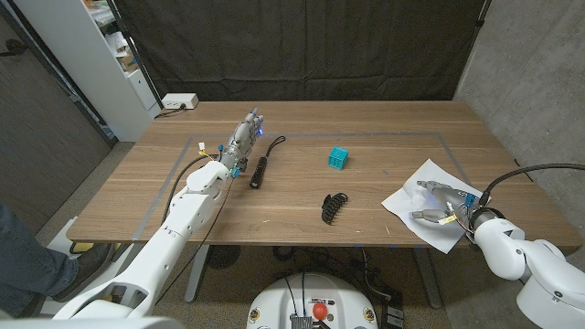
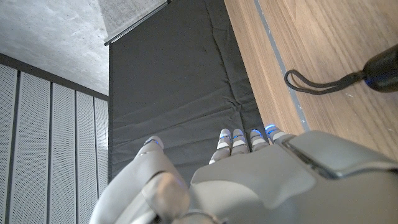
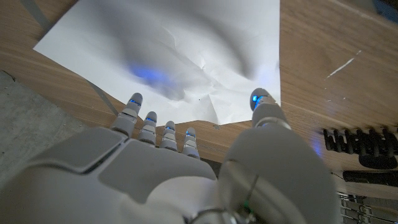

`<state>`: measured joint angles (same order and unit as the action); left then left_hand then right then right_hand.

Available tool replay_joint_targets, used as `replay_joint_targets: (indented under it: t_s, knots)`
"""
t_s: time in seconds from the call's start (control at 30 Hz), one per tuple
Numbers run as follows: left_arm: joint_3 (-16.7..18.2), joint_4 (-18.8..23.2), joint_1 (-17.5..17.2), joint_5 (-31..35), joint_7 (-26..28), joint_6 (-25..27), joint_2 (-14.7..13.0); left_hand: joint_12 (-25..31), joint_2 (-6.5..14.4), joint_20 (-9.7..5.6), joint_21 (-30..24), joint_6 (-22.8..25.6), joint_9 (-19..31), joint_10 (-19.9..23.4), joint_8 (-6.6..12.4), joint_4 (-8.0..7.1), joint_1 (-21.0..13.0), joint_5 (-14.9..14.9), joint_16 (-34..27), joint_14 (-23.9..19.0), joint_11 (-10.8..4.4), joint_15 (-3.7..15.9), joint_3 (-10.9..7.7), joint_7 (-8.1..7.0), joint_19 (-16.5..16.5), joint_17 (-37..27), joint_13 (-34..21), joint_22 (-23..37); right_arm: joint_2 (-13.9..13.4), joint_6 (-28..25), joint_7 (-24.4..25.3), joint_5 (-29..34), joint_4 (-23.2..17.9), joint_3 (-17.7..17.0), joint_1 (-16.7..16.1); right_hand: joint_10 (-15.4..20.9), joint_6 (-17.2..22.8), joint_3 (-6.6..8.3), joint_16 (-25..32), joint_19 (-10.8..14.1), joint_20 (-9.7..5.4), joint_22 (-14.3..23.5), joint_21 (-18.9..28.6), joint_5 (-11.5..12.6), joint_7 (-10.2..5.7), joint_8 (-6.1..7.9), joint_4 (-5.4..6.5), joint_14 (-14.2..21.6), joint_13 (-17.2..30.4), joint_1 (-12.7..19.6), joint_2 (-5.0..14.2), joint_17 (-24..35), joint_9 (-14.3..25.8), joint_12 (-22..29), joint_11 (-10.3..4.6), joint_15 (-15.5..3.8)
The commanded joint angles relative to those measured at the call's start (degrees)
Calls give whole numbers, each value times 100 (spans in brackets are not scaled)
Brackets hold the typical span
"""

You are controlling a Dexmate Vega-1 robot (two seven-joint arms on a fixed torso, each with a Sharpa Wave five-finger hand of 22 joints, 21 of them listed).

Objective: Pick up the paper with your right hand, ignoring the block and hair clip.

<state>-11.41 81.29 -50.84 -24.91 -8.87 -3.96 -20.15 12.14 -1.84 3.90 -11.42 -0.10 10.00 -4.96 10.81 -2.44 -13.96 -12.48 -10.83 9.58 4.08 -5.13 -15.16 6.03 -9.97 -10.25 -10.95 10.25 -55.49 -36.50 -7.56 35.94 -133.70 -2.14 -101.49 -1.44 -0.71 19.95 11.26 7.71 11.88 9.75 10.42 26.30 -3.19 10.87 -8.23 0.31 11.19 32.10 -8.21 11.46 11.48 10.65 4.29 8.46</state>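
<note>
Creases (image 3: 204,76) cross the near part of the thin paper. I expect the paper to bunch up there and its far end (image 1: 430,171) to curl upward when I lift.
A white, slightly creased sheet of paper (image 1: 423,181) lies at the table's right front, one corner over the front edge. My right hand (image 1: 441,205) is over its near part, fingers and thumb spread, holding nothing. In the right wrist view the paper (image 3: 180,56) lies just beyond the fingertips (image 3: 134,101) of the right hand (image 3: 186,174); whether they touch it I cannot tell. A teal block (image 1: 338,158) sits mid-table. The black hair clip (image 1: 335,207) lies nearer the front, left of the paper, also seen in the right wrist view (image 3: 360,146). My left hand (image 1: 245,135) stands open at the left back.
A black stick-shaped tool with a wrist strap (image 1: 261,170) lies just right of my left hand, its strap (image 2: 317,81) in the left wrist view. A white power strip (image 1: 179,101) sits at the table's far left corner. A person's leg (image 1: 23,251) is at the left edge.
</note>
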Motion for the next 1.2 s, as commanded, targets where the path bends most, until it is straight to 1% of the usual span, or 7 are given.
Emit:
replay_joint_targets:
  t_s: [0.03,0.47,1.0,1.2]
  knots:
    - [-51,57,14,44,54,88,5,-9,48,52,13,23,28,-29,20,27,-19,16,11,28,-21,-7,4,16,-335,-21,-13,22,-186,-19,301,-399,132,65,20,45,37,-20,37,5,38,7,38,48,-20,38,21,7,6,63,-1,20,1,51,-8,-17]
    - [-90,123,5,67,107,189,9,-10,56,62,13,27,28,-32,17,33,-18,18,10,32,-22,-9,11,18,-345,-21,-13,22,-404,91,499,-884,299,140,125,87,75,-30,59,33,35,10,49,67,-23,58,36,42,7,65,21,24,2,72,-22,-69]
    - [-136,-14,78,66,53,169,62,-11,63,80,10,41,29,-34,18,39,-15,20,7,33,-35,-13,22,22,-351,-22,-14,24,-762,-198,587,-1302,268,257,181,240,208,-44,112,163,24,17,92,99,-42,107,61,150,10,76,68,28,2,127,-65,-164]
    - [-137,-83,102,62,37,120,92,-10,66,82,7,45,29,-32,18,42,-14,21,7,36,-38,-9,25,23,-349,-23,-14,24,-995,-323,560,-1427,272,354,250,303,285,-47,128,228,26,19,107,109,-62,132,68,188,12,89,91,31,3,145,-98,-217]
